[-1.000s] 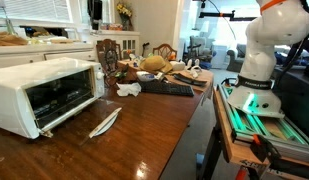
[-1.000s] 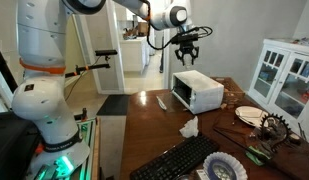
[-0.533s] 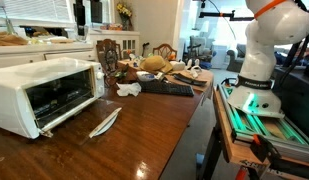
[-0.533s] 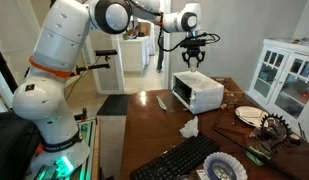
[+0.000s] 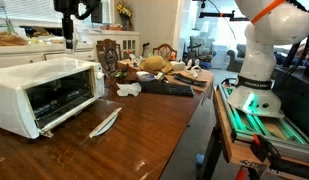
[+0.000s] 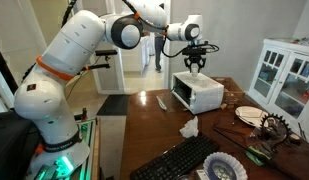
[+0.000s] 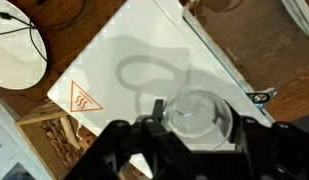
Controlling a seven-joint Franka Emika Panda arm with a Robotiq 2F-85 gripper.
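Note:
The clear glass [image 6: 194, 69] hangs upright above the free top of the white toaster oven [image 6: 201, 81], so the robot's gripper should go on moving down until the glass stands there, then let go.
My gripper [image 7: 197, 128] is shut on a clear round glass [image 7: 197, 112] that fills the space between the black fingers. It hangs just above the flat top of a white toaster oven [image 7: 134, 50], which bears an orange hot-surface triangle. In both exterior views the gripper [image 6: 197, 63] [image 5: 70, 38] points straight down over the toaster oven [image 6: 199, 92] [image 5: 44, 90]. The glass's shadow falls on the oven's top. Whether the glass touches the oven, I cannot tell.
On the wooden table lie a long white utensil [image 5: 104, 122], a crumpled napkin [image 6: 189, 127], a black keyboard [image 6: 184, 158] and a white plate [image 6: 250, 115]. A white glass-door cabinet [image 6: 284, 75] stands behind. The oven's door [image 5: 56, 92] faces the table's edge.
The arm has swung across and come down over the toaster oven, carrying the glass. The jaws have kept the same width.

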